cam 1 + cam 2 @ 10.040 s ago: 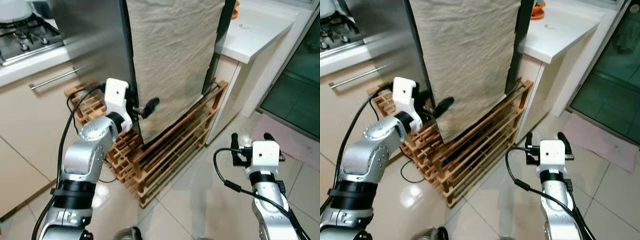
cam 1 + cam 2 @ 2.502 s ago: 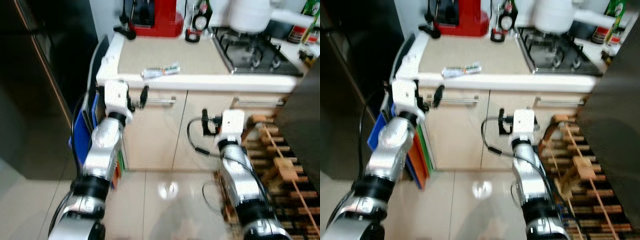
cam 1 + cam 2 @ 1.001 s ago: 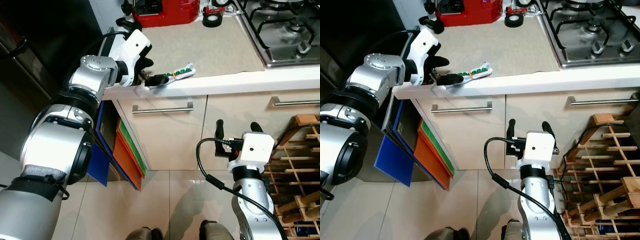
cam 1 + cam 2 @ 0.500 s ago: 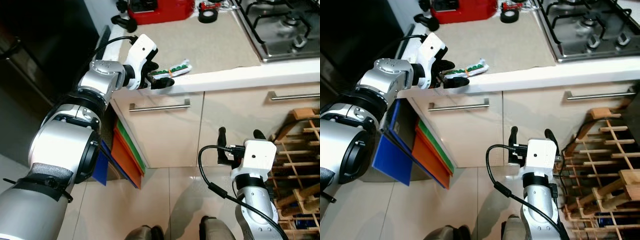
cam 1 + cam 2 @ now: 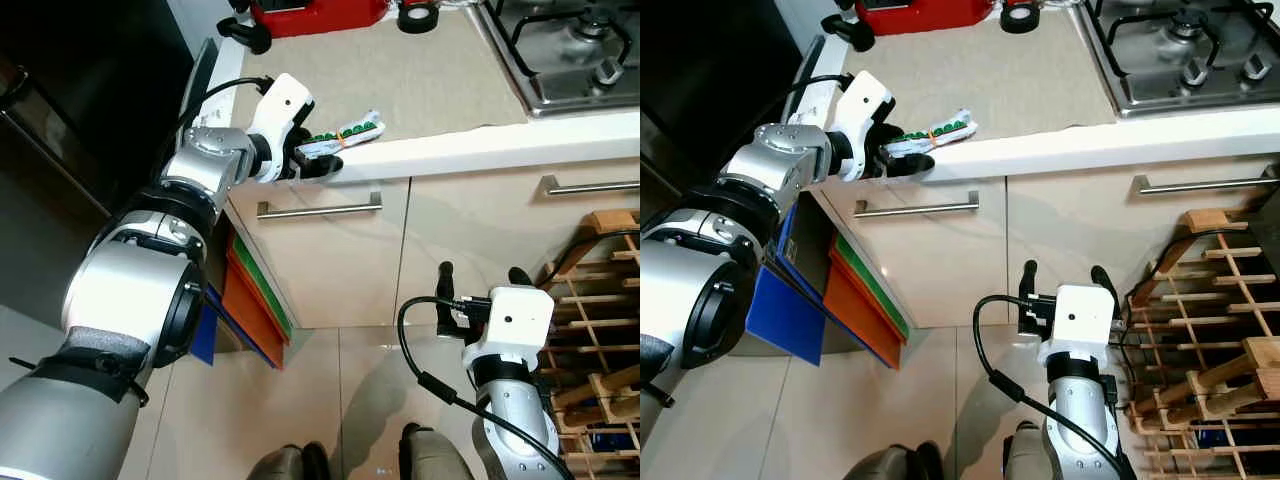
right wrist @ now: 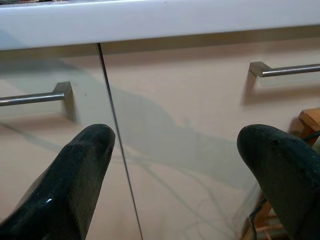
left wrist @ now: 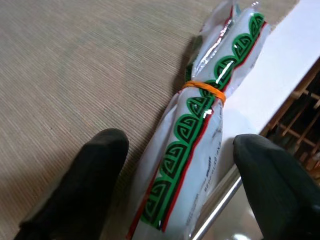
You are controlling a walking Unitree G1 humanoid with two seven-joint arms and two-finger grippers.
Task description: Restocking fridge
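Observation:
The white packet [image 5: 362,129] is held tight in a narrow bundle by the orange rubber band [image 5: 341,140], so the packet's far end will stay straight when the robot carries it.
A white packet [image 7: 200,135] printed with green curls and bound by an orange rubber band lies at the front edge of the beige counter [image 5: 440,80]. My left gripper [image 5: 312,158] reaches over that edge and stands open. In the left wrist view its black fingers [image 7: 97,155] sit on either side of the packet's near end, with a gap on both sides. My right gripper [image 5: 478,275] hangs low in front of the cupboard doors, open, nothing between its fingers [image 6: 82,155].
A red appliance [image 5: 320,10], a black tape roll [image 5: 413,15] and a gas hob [image 5: 575,50] stand further back on the counter. A dark fridge [image 5: 80,110] is at the left, with blue, orange and green boards [image 5: 245,300] beside it. A wooden rack [image 5: 600,300] stands at the right.
The view has moved in closer over the counter. Over the last second my left gripper has slid in along the packet, so its fingers now straddle the near end.

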